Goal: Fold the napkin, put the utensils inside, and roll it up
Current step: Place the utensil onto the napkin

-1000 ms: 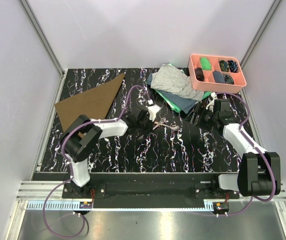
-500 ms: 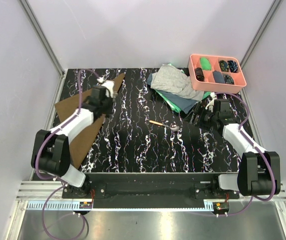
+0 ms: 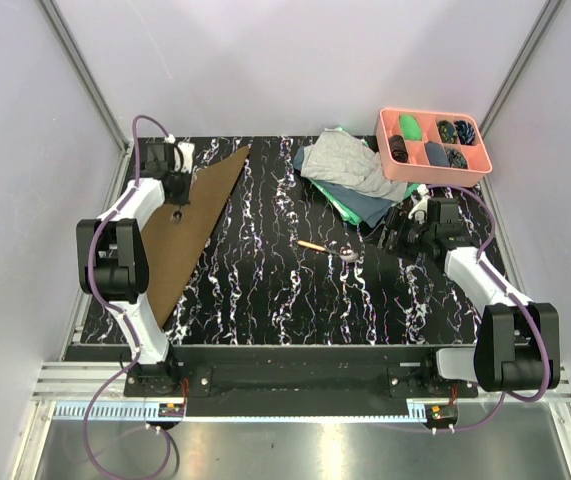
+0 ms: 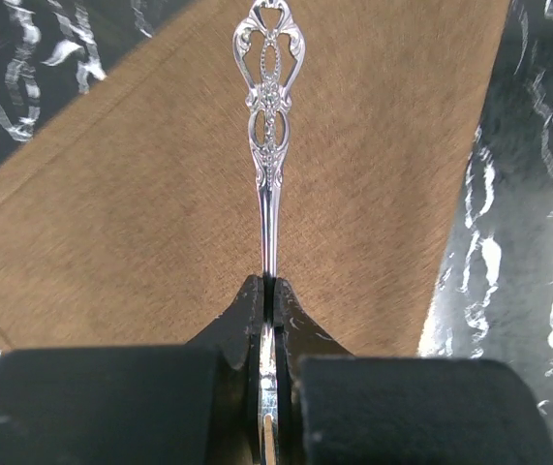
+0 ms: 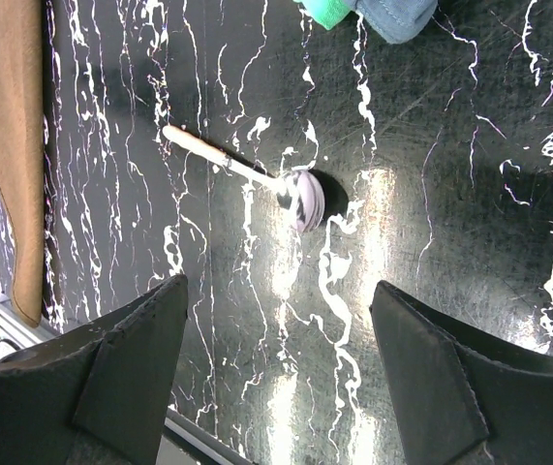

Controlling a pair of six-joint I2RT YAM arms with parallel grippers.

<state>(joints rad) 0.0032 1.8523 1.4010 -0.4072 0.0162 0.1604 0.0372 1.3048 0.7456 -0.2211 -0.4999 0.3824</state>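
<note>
The silver utensil's ornate handle (image 4: 269,102) is inside the brown napkin's edges, so my left gripper should go on lowering the utensil until it lies on the napkin (image 3: 183,232) before it lets go.
The brown napkin (image 3: 190,225) lies folded into a triangle at the far left of the table. My left gripper (image 3: 176,198) hovers over its far part. In the left wrist view the gripper (image 4: 269,286) is shut on a silver utensil (image 4: 269,145). Its ornate handle sticks out over the napkin (image 4: 140,213), and its head is hidden between the fingers. The orange-handled spoon (image 3: 325,247) lies on the table's middle, also in the right wrist view (image 5: 247,174). My right gripper (image 3: 397,230) is open and empty, with the spoon ahead of it (image 5: 278,286).
A pink compartment tray (image 3: 433,143) stands at the far right. A pile of grey, green and blue cloths (image 3: 350,175) lies beside it, just beyond my right gripper. White enclosure walls surround the table. The napkin's edge shows in the right wrist view (image 5: 5,126).
My left arm has swung from the table's middle to the far left over the napkin, carrying the silver utensil. The orange-handled spoon stayed behind. The right arm has not moved.
</note>
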